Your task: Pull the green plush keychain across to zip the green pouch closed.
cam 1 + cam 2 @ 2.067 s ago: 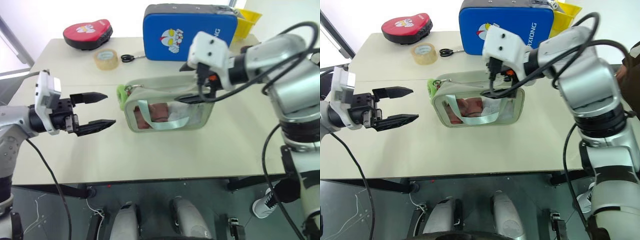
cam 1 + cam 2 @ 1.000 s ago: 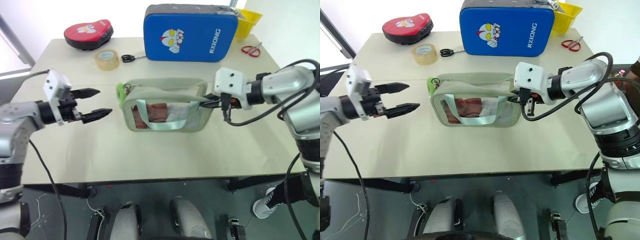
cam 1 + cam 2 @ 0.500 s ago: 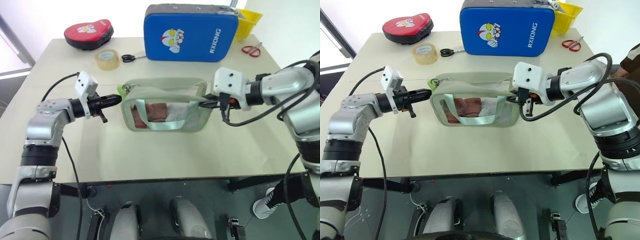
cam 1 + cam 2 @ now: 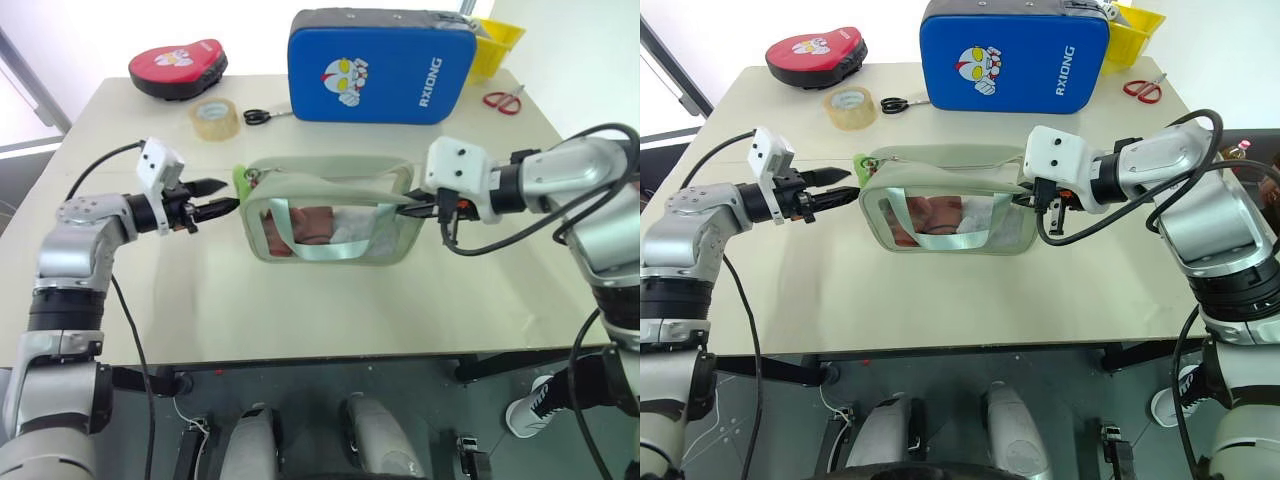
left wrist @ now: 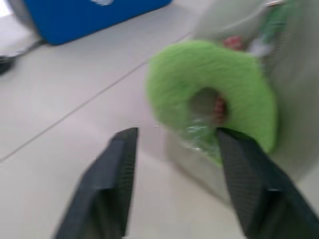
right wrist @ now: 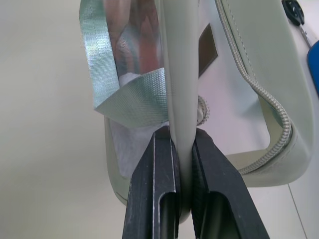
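The green plush keychain (image 4: 241,184) dangles down the end of the pouch, so next the left gripper lays it on top of the pouch (image 4: 302,165), then holds that end of the pouch while the right gripper pulls.
The green pouch (image 4: 325,168) lies in the middle of the table, its clear window facing me and its mint strap (image 4: 325,248) draped across the front. At the pouch's left end sits the green plush keychain (image 4: 241,186). My left gripper (image 4: 222,196) is open just left of it. In the left wrist view the green plush keychain (image 5: 219,94) sits right ahead of the spread fingertips (image 5: 124,149), with one finger near its lower edge. My right gripper (image 6: 180,132) is shut on the pouch's front top rim, near its right end.
At the back of the table stand a blue hard case (image 4: 378,52), a red case (image 4: 176,66), a tape roll (image 4: 213,118), black scissors (image 4: 262,116), red scissors (image 4: 503,99) and a yellow bin (image 4: 497,40). The table's front edge (image 4: 300,350) is near.
My left gripper moved right from the table's left side to the keychain, closed half a second ago, and now stands open again. The right gripper kept its hold on the pouch's right end.
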